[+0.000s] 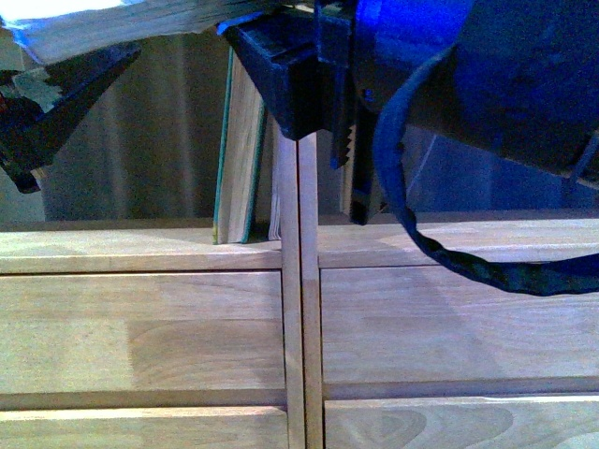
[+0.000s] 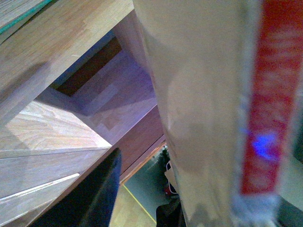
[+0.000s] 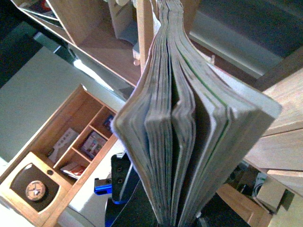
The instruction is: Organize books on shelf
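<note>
The red-and-white-spined book (image 2: 227,109) should stay leaning at a slant when I stand it on the shelf, because the teal-covered book (image 1: 241,159) stands against the central divider.
The light wood shelf (image 1: 140,238) fills the front view. A teal-covered book (image 1: 239,159) stands upright on its left board against the central divider, with a thin pale volume (image 1: 275,187) beside it. My right gripper (image 1: 323,112) is shut on a book whose pale page block (image 1: 122,23) reaches across the top left. In the right wrist view its fanned page edges (image 3: 175,137) rise from the right gripper (image 3: 165,218). My left gripper (image 1: 42,117) is open at the far left under that book. In the left wrist view the book's pale cover (image 2: 199,94) and red-and-white spine (image 2: 270,118) lie beside one dark finger (image 2: 90,198).
Wide drawer fronts (image 1: 140,337) and the twin central uprights (image 1: 301,309) lie below the board. A black cable (image 1: 440,253) hangs from the right arm over the right column. The right wrist view shows a wooden shelf unit with compartments against a pale wall.
</note>
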Action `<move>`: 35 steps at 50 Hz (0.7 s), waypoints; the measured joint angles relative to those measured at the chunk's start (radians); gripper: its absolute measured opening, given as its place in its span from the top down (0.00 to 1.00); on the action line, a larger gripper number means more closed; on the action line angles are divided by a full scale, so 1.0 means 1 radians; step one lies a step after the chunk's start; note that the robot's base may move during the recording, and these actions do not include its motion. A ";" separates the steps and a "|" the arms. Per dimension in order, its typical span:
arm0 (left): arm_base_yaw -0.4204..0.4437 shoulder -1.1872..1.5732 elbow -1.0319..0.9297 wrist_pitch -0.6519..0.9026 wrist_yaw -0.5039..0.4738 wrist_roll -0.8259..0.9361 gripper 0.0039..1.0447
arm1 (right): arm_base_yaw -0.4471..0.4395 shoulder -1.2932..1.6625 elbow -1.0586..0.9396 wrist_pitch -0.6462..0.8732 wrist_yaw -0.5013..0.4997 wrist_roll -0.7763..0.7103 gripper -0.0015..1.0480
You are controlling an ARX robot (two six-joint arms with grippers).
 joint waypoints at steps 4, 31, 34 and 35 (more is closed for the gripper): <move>0.000 0.000 0.000 0.000 -0.004 -0.001 0.54 | 0.011 0.006 0.004 0.008 -0.002 0.021 0.93; 0.000 0.002 0.000 0.000 0.005 -0.049 0.94 | -0.053 -0.069 -0.016 -0.192 -0.055 -0.063 0.32; 0.000 0.002 0.000 0.000 0.005 -0.050 0.94 | -0.107 -0.101 -0.022 -0.244 -0.055 -0.104 0.24; 0.000 0.002 0.000 0.000 0.005 -0.049 0.94 | -0.119 -0.108 -0.023 -0.256 -0.055 -0.119 0.23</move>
